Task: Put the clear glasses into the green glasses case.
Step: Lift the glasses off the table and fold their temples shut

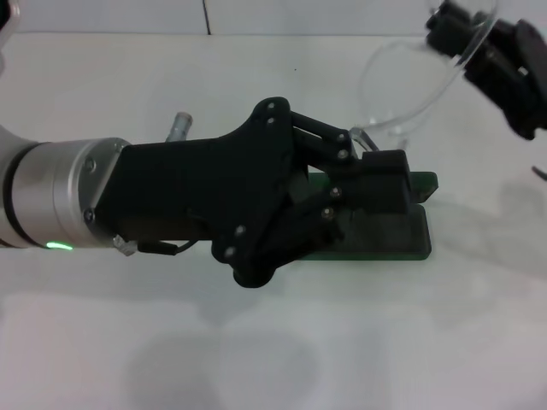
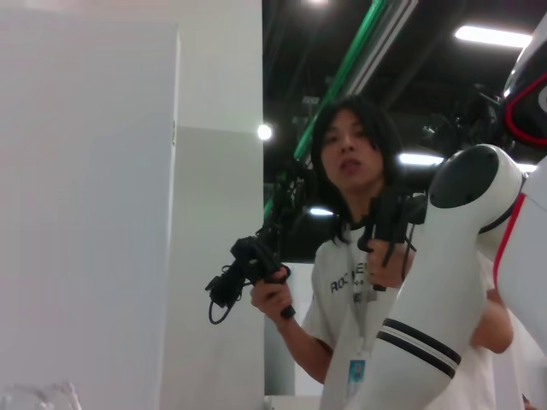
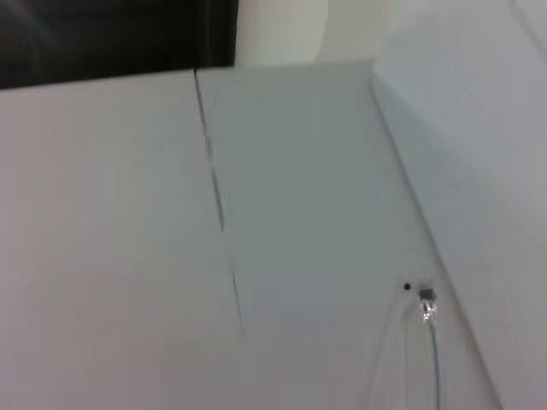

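My right gripper should move the glasses back against my left gripper's fingers (image 1: 389, 166) to push in the clear temple (image 1: 365, 138) first, because it is sticking out open near my left gripper.
The green glasses case (image 1: 389, 241) lies open on the white table, mostly hidden under my left arm. My left gripper (image 1: 385, 184) reaches across above it from the left, its fingers close to a clear temple of the glasses but not holding it. The clear glasses (image 1: 402, 85) hang in the air above and behind the case, lens curving down. At the top right, my right gripper (image 1: 451, 36) is shut on their upper end. A thin clear temple (image 3: 427, 307) of the glasses shows in the right wrist view.
White table (image 1: 256, 359) all around, with a seam at the back (image 1: 205, 21). A small metal cylinder (image 1: 180, 124) pokes out behind my left wrist. The left wrist view faces a person (image 2: 359, 256) holding hand controllers and a white robot arm (image 2: 444, 282).
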